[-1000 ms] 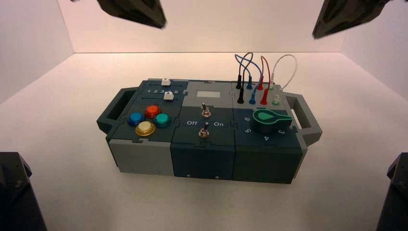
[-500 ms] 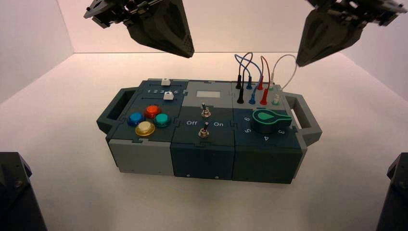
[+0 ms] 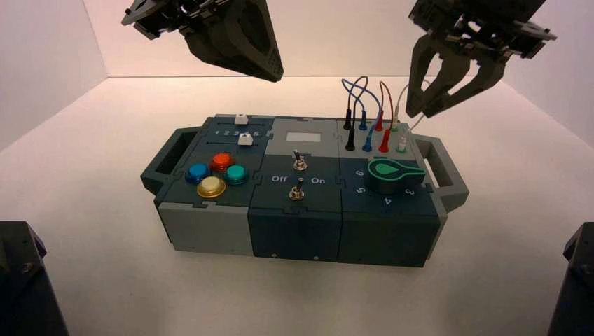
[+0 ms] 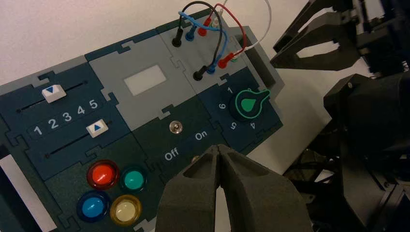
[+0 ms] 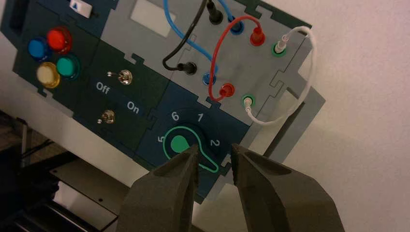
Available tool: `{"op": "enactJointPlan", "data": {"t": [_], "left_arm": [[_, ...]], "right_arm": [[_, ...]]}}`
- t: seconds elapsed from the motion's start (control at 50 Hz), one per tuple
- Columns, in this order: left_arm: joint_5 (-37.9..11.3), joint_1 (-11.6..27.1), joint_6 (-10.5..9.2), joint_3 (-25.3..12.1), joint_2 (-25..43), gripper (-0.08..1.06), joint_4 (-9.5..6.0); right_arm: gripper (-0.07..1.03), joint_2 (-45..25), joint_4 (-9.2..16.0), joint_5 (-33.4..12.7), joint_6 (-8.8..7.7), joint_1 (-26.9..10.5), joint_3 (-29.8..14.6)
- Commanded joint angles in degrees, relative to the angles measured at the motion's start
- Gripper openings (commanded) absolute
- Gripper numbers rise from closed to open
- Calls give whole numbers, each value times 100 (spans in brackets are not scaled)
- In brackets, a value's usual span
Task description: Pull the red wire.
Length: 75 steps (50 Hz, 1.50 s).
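I expect the near red plug (image 3: 384, 143) to slide out and the far plug to stay in when I pull, because the red wire arches (image 3: 389, 99) between separate jacks.
The red wire (image 3: 389, 96) is a thin dark-red loop with two bright red plugs, set in the grey jack panel at the box's (image 3: 294, 231) back right. It shows plainly in the right wrist view (image 5: 215, 52) and in the left wrist view (image 4: 240, 37). My right gripper (image 3: 422, 110) is open and hangs in the air just right of and above the wires, touching none. In its own view (image 5: 214, 151) the jaws stand apart over the green knob. My left gripper (image 3: 277, 75) is shut and empty, high above the back of the box; its own view (image 4: 220, 148) shows it over the toggle switches.
Beside the red wire stand a blue loop (image 3: 364, 94), a black wire (image 3: 350, 119) and a white loop (image 3: 419, 91). A green knob (image 3: 389, 173) sits in front of the jacks. Two toggle switches (image 3: 299, 162), several coloured buttons (image 3: 223, 162) and two sliders (image 3: 242, 120) lie further left.
Both grippers have come down into view. In the last half second the right gripper dropped toward the wires and opened. The left gripper stayed still. The wires have not moved.
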<state>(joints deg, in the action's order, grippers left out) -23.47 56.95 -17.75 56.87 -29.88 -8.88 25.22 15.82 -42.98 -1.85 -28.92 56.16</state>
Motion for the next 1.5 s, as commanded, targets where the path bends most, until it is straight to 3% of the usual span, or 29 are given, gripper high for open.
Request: {"op": "enactJointPlan", "data": {"t": [0.02, 0.88, 1.5], "left_arm": [[53, 18, -35, -62, -88, -3, 0], [44, 18, -26, -18, -220, -3, -9], [35, 26, -18, 0, -281, -3, 0]], "right_arm": [[37, -88, 62, 105, -18, -70, -202], [35, -1204, 79, 835, -18, -149, -431], [32, -1714, 0, 949, -18, -141, -659]]}}
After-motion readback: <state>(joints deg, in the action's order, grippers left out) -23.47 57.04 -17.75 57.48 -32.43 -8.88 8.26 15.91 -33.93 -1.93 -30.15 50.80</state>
